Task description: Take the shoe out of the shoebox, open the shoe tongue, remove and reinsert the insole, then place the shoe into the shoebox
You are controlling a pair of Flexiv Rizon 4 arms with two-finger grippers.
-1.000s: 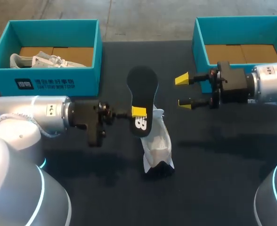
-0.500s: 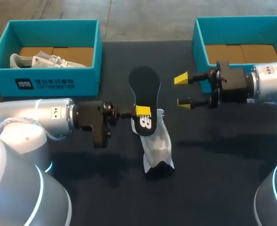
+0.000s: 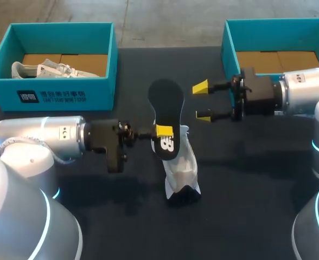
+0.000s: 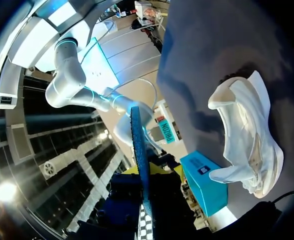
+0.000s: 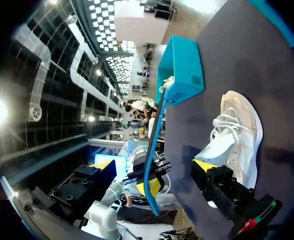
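Note:
The black insole's long loose end (image 3: pixel 166 93) stands straight, so the insole (image 3: pixel 167 120) will stay flat instead of sagging when I carry it in my right gripper.
A black insole (image 3: pixel 166 108) is held flat above the table, and my left gripper (image 3: pixel 162 131) is shut on its near half. Below it a white shoe (image 3: pixel 182 167) lies on the dark table. My right gripper (image 3: pixel 202 101) is open just right of the insole, a small gap away. In the left wrist view the insole (image 4: pixel 139 150) runs edge-on out of my left gripper (image 4: pixel 146 176), with the shoe (image 4: pixel 249 135) beside it. From the right wrist, the insole (image 5: pixel 155 145) stands ahead of my open right gripper (image 5: pixel 154 165). The shoe (image 5: pixel 235 137) lies beyond one finger.
A teal shoebox (image 3: pixel 51 89) at the back left holds another pale shoe (image 3: pixel 45 69). A second teal shoebox (image 3: pixel 228 49) stands at the back right, behind my right arm, showing only its cardboard floor. The left box (image 5: pixel 179 70) also shows in the right wrist view.
My right gripper has moved left and slightly back, closer to the insole, staying open. My left arm has shifted a little right with the insole still held.

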